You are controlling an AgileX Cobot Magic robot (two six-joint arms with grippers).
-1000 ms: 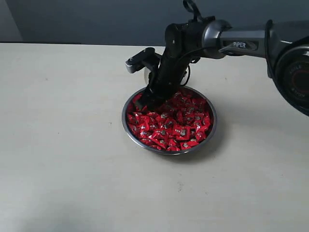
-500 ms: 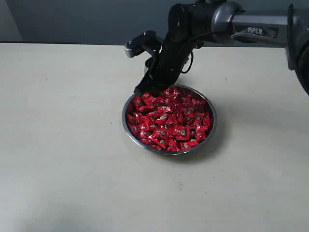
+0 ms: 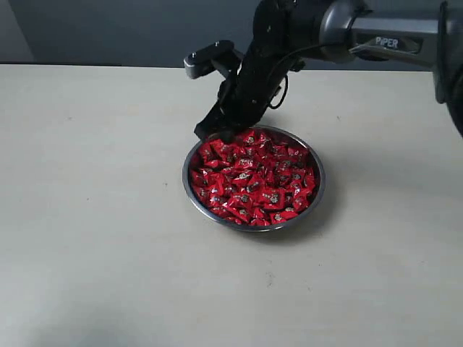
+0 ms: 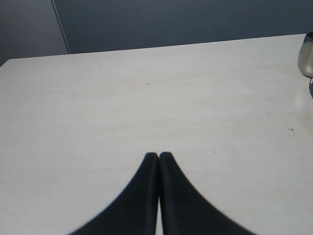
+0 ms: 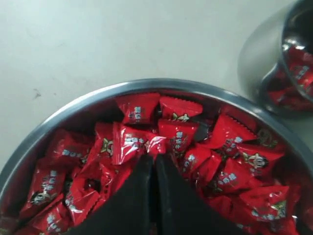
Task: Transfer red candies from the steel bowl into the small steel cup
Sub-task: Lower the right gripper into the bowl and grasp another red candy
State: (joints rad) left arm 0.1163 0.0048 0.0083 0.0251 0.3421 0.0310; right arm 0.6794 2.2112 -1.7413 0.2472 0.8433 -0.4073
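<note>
Next, I open my right gripper's fingers, which are shut and empty above the red candies [image 5: 160,146], and lower them deeper around a candy [image 3: 239,153] before reaching the cup.
The steel bowl [image 3: 185,179] sits mid-table, heaped with red candies [image 3: 253,177]. My right gripper [image 3: 214,133] hangs just above the bowl's far-left rim, its jaws pressed together with no candy between them. The small steel cup [image 5: 266,73] stands just past the bowl rim [image 5: 73,110] with a few red candies inside; in the exterior view the arm hides it. The cup's side also shows at the edge of the left wrist view [image 4: 306,54]. My left gripper [image 4: 159,155] is shut and empty over bare table, outside the exterior view.
The pale table [image 3: 94,217] spreads on all sides of the bowl. A dark wall [image 3: 130,29] runs along its far edge. The right arm's black links [image 3: 289,36] reach in from the upper right above the bowl.
My right gripper has risen out of the candy pile and shifted toward the bowl's far-left rim. The bowl has stayed where it was.
</note>
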